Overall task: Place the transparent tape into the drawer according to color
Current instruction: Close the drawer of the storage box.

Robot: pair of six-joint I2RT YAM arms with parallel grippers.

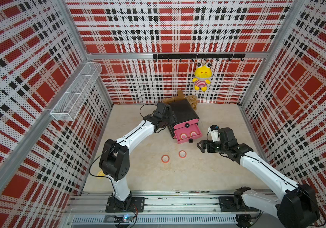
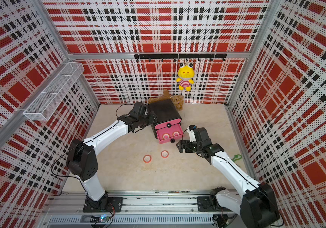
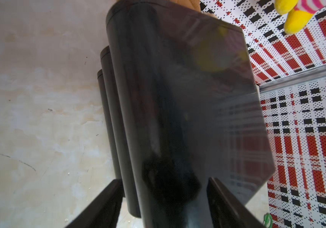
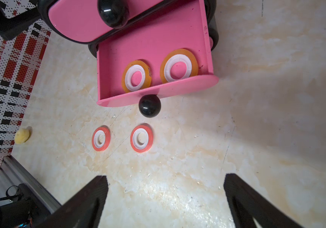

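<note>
The open drawer with the yellow-orange rings [image 1: 188, 136] sticks out of the cabinet, so my right gripper should push the knob [image 1: 190, 140] in while my left gripper steadies the cabinet.
Two red-orange transparent tape rings [image 1: 165, 158] [image 1: 182, 154] lie flat on the floor in front of the drawer cabinet [image 1: 184, 110], and both show in the right wrist view [image 4: 101, 138] [image 4: 141, 138]. The drawer under the top one is pulled out [image 4: 158, 92] and holds two yellow-orange rings [image 4: 136, 76] [image 4: 178, 66]. My right gripper [image 4: 165, 175] is open over bare floor, just right of the open drawer's knob [image 1: 190, 140]. My left gripper [image 3: 164, 179] straddles the cabinet's top tier at its left edge. Whether it presses on the tier is unclear.
A yellow plush frog [image 1: 201, 77] hangs from a black hook rail [image 1: 197, 56] on the back wall. A brown plush [image 1: 191, 98] lies behind the cabinet. A white wire basket [image 1: 77, 90] is mounted on the left wall. A small yellow lump [image 4: 22, 135] sits by the left wall.
</note>
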